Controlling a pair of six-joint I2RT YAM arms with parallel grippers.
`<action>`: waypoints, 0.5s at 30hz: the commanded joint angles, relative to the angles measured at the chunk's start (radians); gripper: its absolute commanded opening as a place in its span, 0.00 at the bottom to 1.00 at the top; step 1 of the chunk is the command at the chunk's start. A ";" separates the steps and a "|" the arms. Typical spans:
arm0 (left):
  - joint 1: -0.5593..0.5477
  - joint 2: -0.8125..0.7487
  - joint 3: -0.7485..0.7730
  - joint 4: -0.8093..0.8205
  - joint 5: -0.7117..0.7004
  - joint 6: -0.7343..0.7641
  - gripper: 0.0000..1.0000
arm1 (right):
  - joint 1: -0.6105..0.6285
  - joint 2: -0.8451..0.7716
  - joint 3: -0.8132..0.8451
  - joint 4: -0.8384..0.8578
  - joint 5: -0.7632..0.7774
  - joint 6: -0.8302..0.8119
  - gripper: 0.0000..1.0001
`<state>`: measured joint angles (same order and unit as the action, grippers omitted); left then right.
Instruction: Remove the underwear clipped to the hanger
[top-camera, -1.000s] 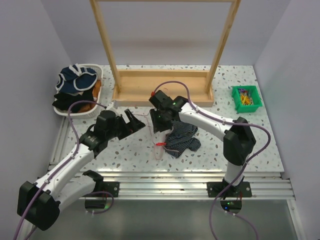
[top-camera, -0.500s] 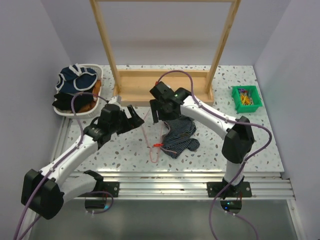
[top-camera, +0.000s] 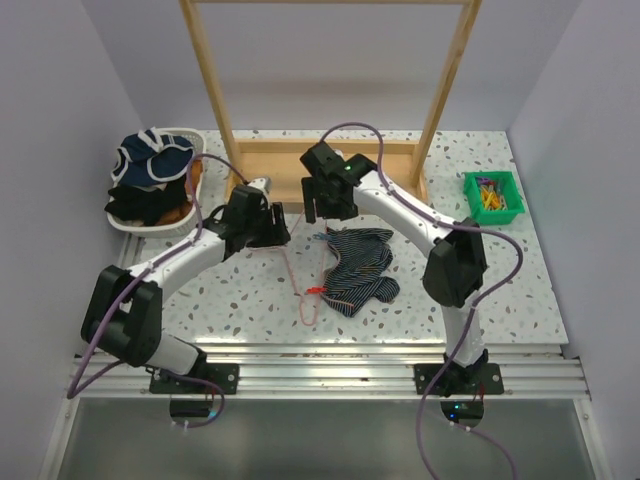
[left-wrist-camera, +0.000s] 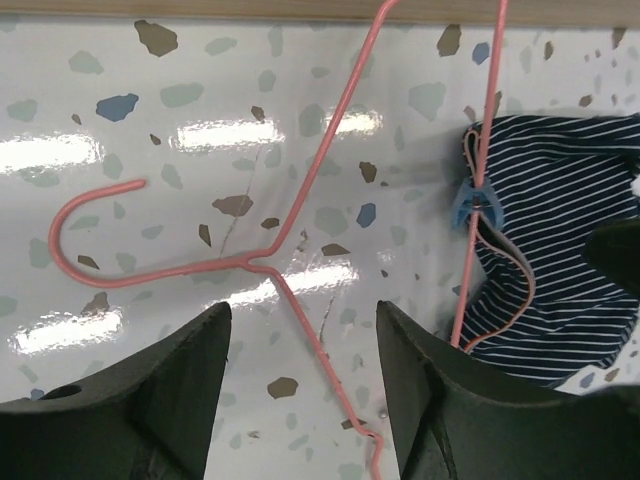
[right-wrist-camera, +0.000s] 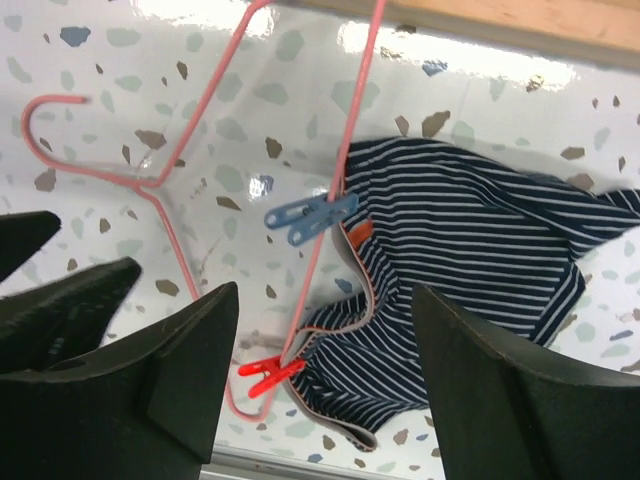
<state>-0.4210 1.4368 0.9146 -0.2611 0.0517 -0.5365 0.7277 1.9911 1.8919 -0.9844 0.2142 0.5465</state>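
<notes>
The blue clip's handles (right-wrist-camera: 286, 223) are spread apart, so the blue clip will open its gripping end and come off the pink hanger when the robot squeezes the handles.
The pink hanger (top-camera: 288, 262) lies on the speckled table with one end propped on the wooden frame's base. The striped navy underwear (top-camera: 362, 268) is bunched beside it on the right, pinned to the wire by a red clip (top-camera: 318, 290) and a blue clip (right-wrist-camera: 310, 215). My left gripper (top-camera: 278, 228) is low over the hanger's neck. In the left wrist view it (left-wrist-camera: 303, 330) stands open with the hanger (left-wrist-camera: 252, 263) wire running between its fingers, untouched. My right gripper (top-camera: 322, 208) hovers open above the underwear (right-wrist-camera: 480, 260) and red clip (right-wrist-camera: 268, 375), holding nothing.
A big wooden frame (top-camera: 320, 175) stands just behind both grippers. A white basket (top-camera: 128, 222) with a heap of clothes (top-camera: 150, 165) sits at the far left. A green bin (top-camera: 468, 190) of pegs is at the far right.
My right gripper let go, opened and lifted back towards the frame, leaving hanger and underwear on the table. My left arm swung right over the hanger's neck, its jaws narrowing.
</notes>
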 joint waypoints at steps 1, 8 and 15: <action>0.007 0.040 0.023 0.060 0.007 0.107 0.64 | 0.003 0.080 0.116 -0.071 -0.009 -0.007 0.74; 0.007 0.109 0.029 0.129 -0.032 0.222 0.76 | 0.004 0.181 0.245 -0.135 0.025 0.017 0.78; 0.002 0.226 0.115 0.137 0.007 0.383 0.72 | 0.003 0.225 0.266 -0.168 0.016 0.030 0.78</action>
<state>-0.4210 1.6314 0.9722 -0.1833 0.0479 -0.2737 0.7280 2.1963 2.1048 -1.1103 0.2188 0.5571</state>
